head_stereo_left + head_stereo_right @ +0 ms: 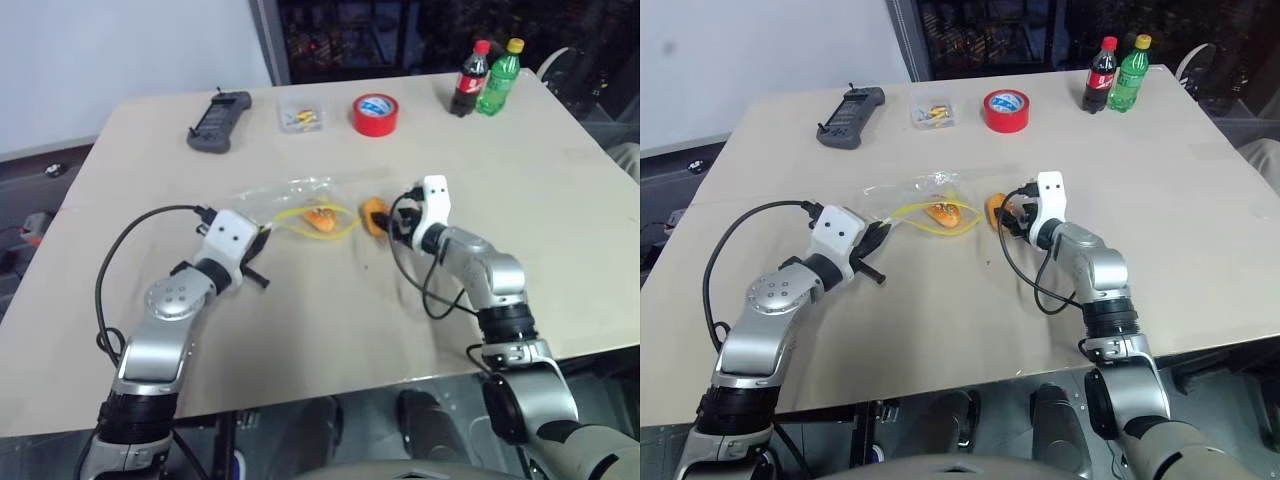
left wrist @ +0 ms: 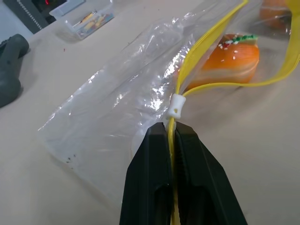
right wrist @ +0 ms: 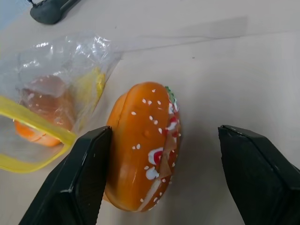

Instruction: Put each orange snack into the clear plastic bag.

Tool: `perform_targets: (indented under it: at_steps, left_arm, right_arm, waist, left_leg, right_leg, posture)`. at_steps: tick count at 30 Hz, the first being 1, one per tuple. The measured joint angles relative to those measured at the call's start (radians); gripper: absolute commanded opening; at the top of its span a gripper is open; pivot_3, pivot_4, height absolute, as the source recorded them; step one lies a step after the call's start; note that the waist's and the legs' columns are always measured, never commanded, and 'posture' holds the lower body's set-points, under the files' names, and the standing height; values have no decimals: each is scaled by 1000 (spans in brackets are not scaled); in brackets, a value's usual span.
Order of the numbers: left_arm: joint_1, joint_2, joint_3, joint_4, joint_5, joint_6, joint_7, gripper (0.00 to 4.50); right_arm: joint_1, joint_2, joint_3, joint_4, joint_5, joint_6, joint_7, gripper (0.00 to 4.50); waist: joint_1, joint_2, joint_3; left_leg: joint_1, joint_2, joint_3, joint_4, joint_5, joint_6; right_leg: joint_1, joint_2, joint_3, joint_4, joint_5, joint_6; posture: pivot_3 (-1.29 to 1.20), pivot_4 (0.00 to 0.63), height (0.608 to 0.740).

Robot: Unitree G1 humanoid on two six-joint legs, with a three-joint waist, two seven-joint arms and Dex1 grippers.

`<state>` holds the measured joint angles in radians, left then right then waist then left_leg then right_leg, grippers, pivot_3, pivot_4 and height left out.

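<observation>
I expect the clear plastic bag (image 1: 291, 199) to have a yellow toy in it next to its orange snack, because a yellow patch (image 3: 92, 88) can be seen through the wrinkled film.
The clear plastic bag (image 1: 285, 198) lies crinkled at mid-table, its mouth with the yellow zip strip (image 2: 199, 61) held agape. My left gripper (image 2: 171, 129) is shut on that strip just behind the white slider. One orange snack (image 1: 321, 219) with a speckled top sits inside the bag's mouth. A second orange snack (image 3: 145, 145), a bun with pale specks, stands on edge on the table just outside the mouth. My right gripper (image 3: 165, 132) is open and straddles this bun; one finger is against its side and the other stands well clear.
Along the far side of the table (image 1: 560, 200) are a black handheld controller (image 1: 220, 122), a small clear box (image 1: 301, 117) of yellow bits, a red tape roll (image 1: 375, 114), a cola bottle (image 1: 470, 78) and a green bottle (image 1: 498, 76).
</observation>
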<state>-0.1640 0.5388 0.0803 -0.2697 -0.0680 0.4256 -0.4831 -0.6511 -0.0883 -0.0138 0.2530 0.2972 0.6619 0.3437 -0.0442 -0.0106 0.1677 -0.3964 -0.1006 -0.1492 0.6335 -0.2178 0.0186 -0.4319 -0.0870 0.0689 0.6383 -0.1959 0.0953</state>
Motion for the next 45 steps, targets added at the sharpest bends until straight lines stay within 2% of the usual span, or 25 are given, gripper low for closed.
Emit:
perform_targets:
  at_steps: [2,4,6,7,8,13,19,23,27,33,41,45]
  left_arm:
    - [7,0,1,-3,-2,0,1,0]
    - [10,0,3,-4,-4,3,5,0]
    - [9,0,7,-10,-8,7,7,0]
    - [9,0,7,-15,-10,8,7,0]
    - [5,-1,7,-24,-14,12,8,0]
    - [-44,-22,2,-37,-25,57,24,0]
    - [-105,-47,-16,-59,-35,107,33,0]
    - [-109,-53,-24,-63,-42,109,30,0]
    - [-84,-41,-29,-78,-52,89,5,0]
    - [25,24,-40,-118,-46,5,-61,0]
    - [107,52,-82,-137,9,-63,-79,0]
    - [127,57,-81,-153,30,-63,-65,0]
  right_arm:
    - [0,5,7,8,-5,-17,2,2520]
    - [0,8,7,9,-5,-27,8,1401]
    - [0,3,7,8,-5,-28,15,678]
    - [1,-2,7,6,-5,-28,20,182]
    - [4,-12,6,-5,-2,-25,27,22]
    - [40,-86,2,-159,37,53,69,22]
    - [103,-202,34,-479,126,174,160,22]
    - [113,-165,126,-552,142,212,159,22]
    - [75,-106,245,-480,61,166,124,22]
    - [17,-61,315,-308,-57,32,108,22]
    - [-16,-1,454,-156,-177,-188,192,22]
    - [-55,45,488,-20,-241,-366,220,22]
  waist:
    - [1,0,0]
    - [1,0,0]
    - [2,0,0]
    - [2,0,0]
    - [2,0,0]
    - [6,0,0]
    - [0,0,0]
    - [0,0,0]
    - [2,0,0]
    - [4,0,0]
    - [2,0,0]
    - [0,0,0]
  left_leg:
    - [0,0,0,0,0,0]
    - [0,0,0,0,0,0]
    - [0,0,0,0,0,0]
    - [0,0,0,0,0,0]
    - [0,0,0,0,0,0]
    - [-1,0,-1,0,0,0]
    - [-1,1,-1,0,-1,-1]
    - [0,2,0,0,-1,-1]
    - [0,1,1,1,-1,-1]
    - [-1,1,1,0,-1,-2]
    - [0,2,0,0,-1,-2]
    - [0,1,0,0,-1,-2]
  right_leg:
    - [0,0,0,0,0,0]
    - [0,0,0,0,0,0]
    - [0,0,0,0,0,0]
    - [0,0,0,0,0,0]
    - [0,0,0,0,0,0]
    - [0,0,-1,-1,0,0]
    - [0,0,-1,-1,0,0]
    - [0,2,-1,-1,0,0]
    - [0,1,0,-1,0,0]
    - [0,1,-1,-1,0,0]
    - [0,2,-1,-1,0,0]
    - [0,2,-1,-1,0,0]
  posture:
    - [0,150,740]
    - [0,150,740]
    - [0,150,740]
    - [0,150,740]
    - [0,150,740]
    - [0,150,740]
    - [0,150,740]
    - [0,150,740]
    - [0,150,740]
    - [0,150,740]
    - [0,150,740]
    - [0,150,740]
